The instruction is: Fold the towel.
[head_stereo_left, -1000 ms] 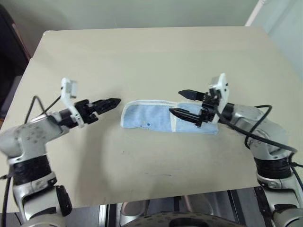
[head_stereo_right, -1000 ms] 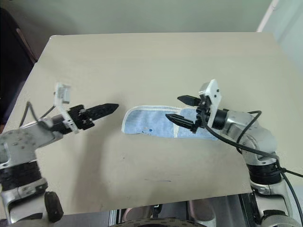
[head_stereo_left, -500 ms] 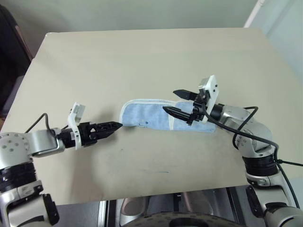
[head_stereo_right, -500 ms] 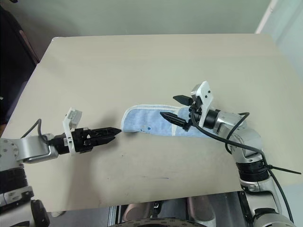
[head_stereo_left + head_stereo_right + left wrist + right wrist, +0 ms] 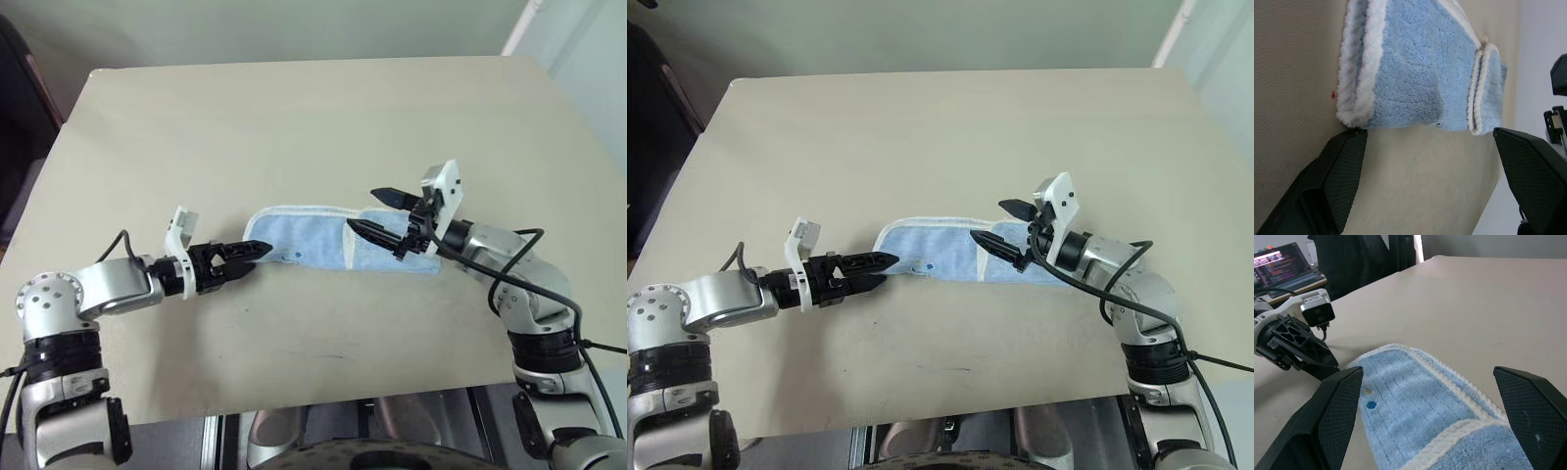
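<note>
A sliver of dark logo (image 5: 296, 257) can be seen at the towel's front edge (image 5: 306, 237), so the towel will bring the rest of the logo face up when I fold the towel's end over.
The towel (image 5: 313, 238) lies near the middle of the beige table (image 5: 294, 127), folded into a long light-blue strip with white corded edging. Its right end is lapped over itself, and a small dark logo (image 5: 1371, 405) sits near the front edge. My left gripper (image 5: 257, 253) is low at the towel's left end, open. In the left wrist view, its fingers (image 5: 1342, 166) stand wide apart with that end of the towel (image 5: 1415, 73) just ahead of them. My right gripper (image 5: 364, 210) hovers open above the towel's lapped right part, pointing left.
The table's front edge (image 5: 343, 401) runs close below both arms, and wide bare tabletop stretches behind the towel. A dark piece of furniture (image 5: 20, 108) stands off the table's left side. The right wrist view shows a laptop (image 5: 1283, 264) beyond the table.
My left gripper has dropped and moved right, rolling as it went, from a gap left of the towel to its left end. The right gripper has stayed about where it was.
</note>
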You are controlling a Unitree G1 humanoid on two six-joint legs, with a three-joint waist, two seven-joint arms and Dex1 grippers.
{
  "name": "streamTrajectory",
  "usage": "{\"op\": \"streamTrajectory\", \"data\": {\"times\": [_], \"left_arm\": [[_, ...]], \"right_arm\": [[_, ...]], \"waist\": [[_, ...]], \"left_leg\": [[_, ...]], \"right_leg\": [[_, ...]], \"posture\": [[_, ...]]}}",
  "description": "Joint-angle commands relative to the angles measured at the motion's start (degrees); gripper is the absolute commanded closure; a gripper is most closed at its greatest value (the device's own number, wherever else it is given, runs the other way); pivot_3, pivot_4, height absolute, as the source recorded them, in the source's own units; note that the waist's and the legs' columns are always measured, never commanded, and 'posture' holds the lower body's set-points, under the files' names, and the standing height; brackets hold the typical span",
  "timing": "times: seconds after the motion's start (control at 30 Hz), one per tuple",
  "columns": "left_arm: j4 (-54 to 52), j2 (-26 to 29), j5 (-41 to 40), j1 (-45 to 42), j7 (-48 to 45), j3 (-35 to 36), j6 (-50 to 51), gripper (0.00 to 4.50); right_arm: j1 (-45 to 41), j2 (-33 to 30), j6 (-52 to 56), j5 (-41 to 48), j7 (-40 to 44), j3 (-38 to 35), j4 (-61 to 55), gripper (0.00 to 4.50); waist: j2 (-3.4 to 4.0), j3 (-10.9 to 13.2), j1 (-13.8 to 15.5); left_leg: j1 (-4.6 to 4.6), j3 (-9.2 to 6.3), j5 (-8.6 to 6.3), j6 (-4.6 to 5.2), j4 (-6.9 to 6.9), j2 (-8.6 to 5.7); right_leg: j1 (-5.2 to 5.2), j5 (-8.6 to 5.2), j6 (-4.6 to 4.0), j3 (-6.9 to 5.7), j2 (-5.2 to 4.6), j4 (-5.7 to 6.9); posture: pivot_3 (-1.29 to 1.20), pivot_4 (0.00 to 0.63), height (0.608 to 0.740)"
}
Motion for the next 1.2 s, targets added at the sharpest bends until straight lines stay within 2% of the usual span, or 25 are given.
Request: {"op": "streamTrajectory", "data": {"times": [0.03,0.13,0.23,0.6,0.83,1.03,1.2], "left_arm": [[0.38,2.48,-3.81,0.83,2.03,-1.4,-3.61,0.03],[0.02,1.51,-4.37,0.73,3.45,-2.24,-6.75,0.03],[-0.95,0.77,-4.37,0.99,3.41,-2.26,-7.97,0.6],[-1.57,0.41,-4.37,1.69,3.38,-2.5,-10.03,4.48],[-0.96,1.86,-4.37,0.87,1.16,-3.15,-10.06,4.48],[0.15,3.91,-1.86,-3.62,-6.71,-4.17,-7.8,4.48],[0.53,4.74,2.17,-9.87,-18.02,-5.58,-3.48,4.48]], "right_arm": [[0.06,-0.25,-0.15,0.69,-0.58,-1.46,-2.43,0.0],[-0.37,0.19,-0.69,0.26,-1.16,-1.41,-2.12,0.0],[-0.58,0.05,-0.7,0.34,-1.28,-1.58,-1.94,0.0],[-0.35,-0.25,-1.08,-0.16,-1.37,-1.43,-1.82,0.0],[0.23,-0.61,-0.84,0.19,-1.39,-1.67,-2.42,0.0],[1.4,-1.21,0.45,2.0,-2.11,-3.24,-5.22,0.0],[3.08,-2.94,4.03,7.08,-2.23,-7.58,-10.01,0.0]], "waist": [[0.0,0.0,-0.01],[0.0,0.0,-0.05],[-0.01,0.01,-0.12],[-0.05,0.04,-0.15],[-0.09,0.06,-0.15],[-0.27,0.17,-0.03],[-0.37,0.23,0.05]], "left_leg": [[0.02,0.0,-0.02,-0.03,0.0,0.05],[0.18,0.01,-0.07,-0.03,-0.16,0.11],[0.25,-0.01,-0.09,0.01,-0.26,0.17],[0.25,0.0,-0.12,-0.08,-0.27,0.23],[0.25,0.0,-0.14,-0.08,-0.27,0.24],[0.25,-0.02,-0.14,-0.08,-0.27,0.24],[0.23,-0.01,-0.15,-0.09,-0.27,0.23]], "right_leg": [[0.0,0.0,-0.04,0.0,0.05,0.0],[0.01,-0.01,-0.17,-0.01,0.15,0.03],[0.01,0.01,-0.29,-0.04,0.23,0.04],[0.0,-0.04,-0.37,-0.06,0.29,0.03],[0.0,-0.05,-0.39,-0.06,0.3,0.03],[0.01,-0.04,-0.4,-0.08,0.3,0.04],[0.01,-0.06,-0.4,-0.08,0.3,0.01]], "posture": [[0.0,0.15,0.74],[0.0,0.15,0.74],[0.0,0.15,0.74],[0.0,0.15,0.74],[0.0,0.15,0.74],[0.0,0.15,0.74],[0.0,0.15,0.74]]}}
